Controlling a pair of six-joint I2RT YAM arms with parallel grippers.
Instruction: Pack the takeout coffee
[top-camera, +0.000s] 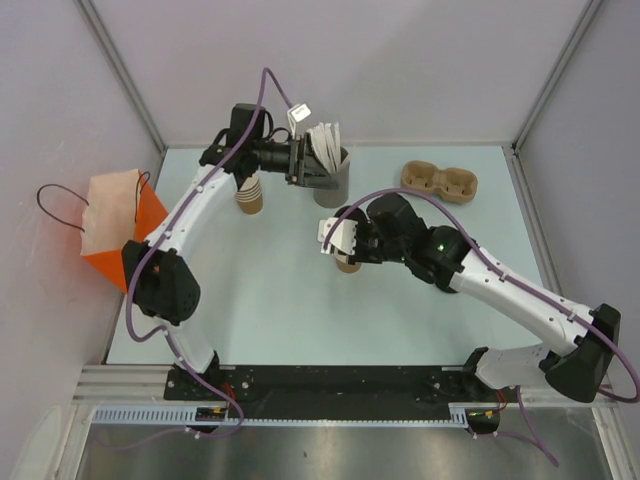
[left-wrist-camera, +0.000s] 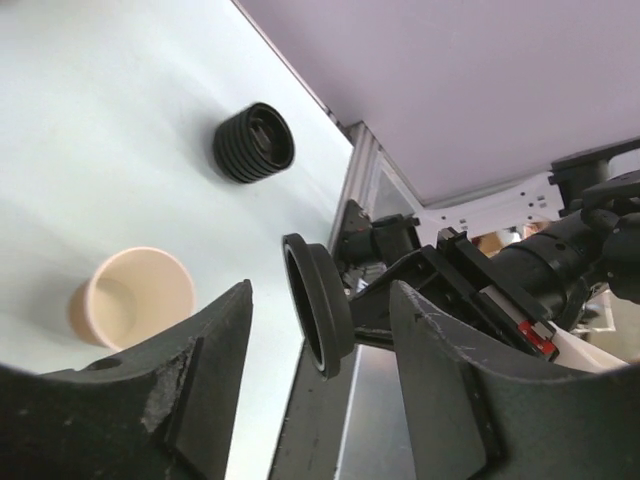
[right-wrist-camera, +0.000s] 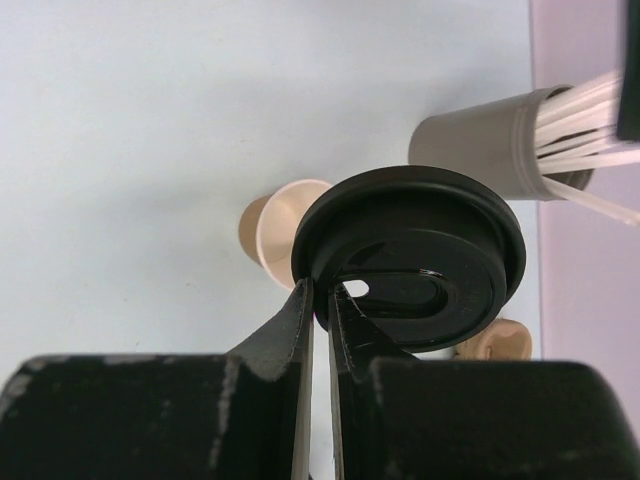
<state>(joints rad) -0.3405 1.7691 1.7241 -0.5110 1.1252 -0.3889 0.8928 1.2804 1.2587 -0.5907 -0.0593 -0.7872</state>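
I should use my right gripper to level the black lid (left-wrist-camera: 320, 308), hanging steeply tilted beside the cup, and bring it over the cup's open rim (left-wrist-camera: 143, 298) before lowering it.
The takeout coffee cup (top-camera: 348, 266), small and tan with a pale rim, stands upright mid-table. It also shows in the right wrist view (right-wrist-camera: 276, 232) and the left wrist view (left-wrist-camera: 130, 295). My right gripper (right-wrist-camera: 322, 290) is shut on the rim of a black lid (right-wrist-camera: 420, 250) and holds it above and beside the cup; in the top view this gripper (top-camera: 345, 245) hangs right over the cup. The left wrist view shows the lid (left-wrist-camera: 318, 305) edge-on. My left gripper (top-camera: 308, 162) is open and empty at the back, next to the grey cup of white sticks (top-camera: 332, 170).
A stack of nested brown cups (top-camera: 250, 196) stands under the left arm. A cardboard cup carrier (top-camera: 440, 182) lies at the back right. An orange and white bag (top-camera: 115, 225) sits at the table's left edge. A stack of black lids (left-wrist-camera: 253, 142) shows in the left wrist view.
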